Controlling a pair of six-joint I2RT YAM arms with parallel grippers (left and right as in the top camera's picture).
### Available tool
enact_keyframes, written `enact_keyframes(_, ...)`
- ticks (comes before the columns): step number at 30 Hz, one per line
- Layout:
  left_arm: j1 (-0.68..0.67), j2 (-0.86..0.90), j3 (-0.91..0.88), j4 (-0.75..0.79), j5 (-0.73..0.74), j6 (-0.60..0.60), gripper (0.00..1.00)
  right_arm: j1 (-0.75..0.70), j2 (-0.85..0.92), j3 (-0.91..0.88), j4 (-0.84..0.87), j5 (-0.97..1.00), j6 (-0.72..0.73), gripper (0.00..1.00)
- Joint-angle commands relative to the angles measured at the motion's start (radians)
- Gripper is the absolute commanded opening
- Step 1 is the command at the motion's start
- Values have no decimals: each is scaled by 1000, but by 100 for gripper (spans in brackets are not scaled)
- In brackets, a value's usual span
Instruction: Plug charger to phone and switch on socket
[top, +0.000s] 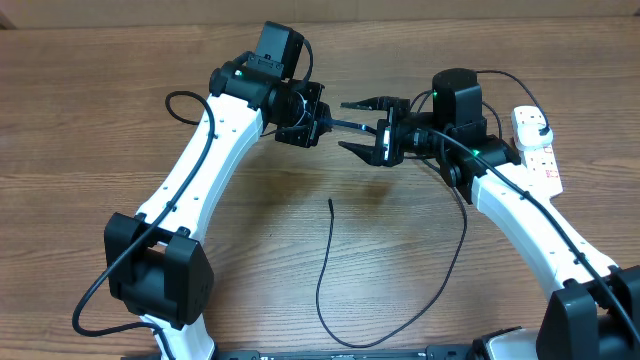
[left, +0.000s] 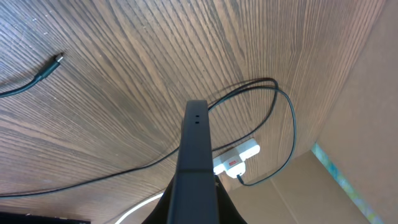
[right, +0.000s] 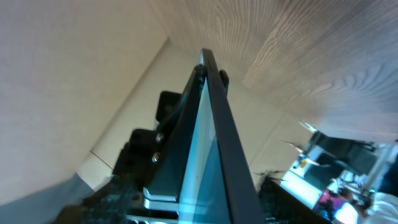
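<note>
The phone's end (top: 366, 128) is between my right gripper's open fingers, so next my left gripper pulls the phone out of the way before my right gripper takes the charger's connector (top: 331, 204).
The phone (top: 352, 125) hangs edge-on above the table between my two grippers. My left gripper (top: 320, 124) is shut on its left end. In the left wrist view the phone (left: 196, 146) is a dark bar. My right gripper (top: 343, 126) is open, one finger on each side of the phone's right part, apart from it. The right wrist view shows the phone's blue screen (right: 205, 162). The charger's connector tip (top: 331, 202) lies free on the table (left: 57, 60). Its black cable loops to a plug (top: 541, 128) in the white socket (top: 536, 150), which also shows in the left wrist view (left: 237, 157).
The charger cable (top: 322, 290) curves along the table's near side and up past my right arm. The socket lies at the far right by a cardboard wall (left: 348, 112). Wooden table (top: 80, 150) stretches to the left.
</note>
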Motion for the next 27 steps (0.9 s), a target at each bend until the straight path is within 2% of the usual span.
enact_keyframes(1, -1, -23, 22, 1, 1, 8, 4, 8, -3, 21, 7, -5, -3, 81)
enact_keyframes(2, 6, -23, 22, 1, 1, 10, 4, 8, -3, 21, 7, -5, -6, 88)
enact_keyframes(5, 27, -22, 22, -2, 1, 28, 5, 8, -3, 21, 8, -5, -34, 100)
enact_keyframes(8, 63, -23, 22, -15, 2, 80, 4, 8, -3, 21, 6, -5, -37, 100)
enact_keyframes(13, 129, -23, 22, -42, 19, 208, 4, 6, -3, 21, 6, -5, -130, 100)
enact_keyframes(23, 281, -23, 22, -73, 216, 672, 4, 6, -3, 21, 6, -5, -288, 100)
enact_keyframes(27, 309, -23, 22, -89, 291, 909, 4, 6, -3, 21, 6, -4, -457, 100)
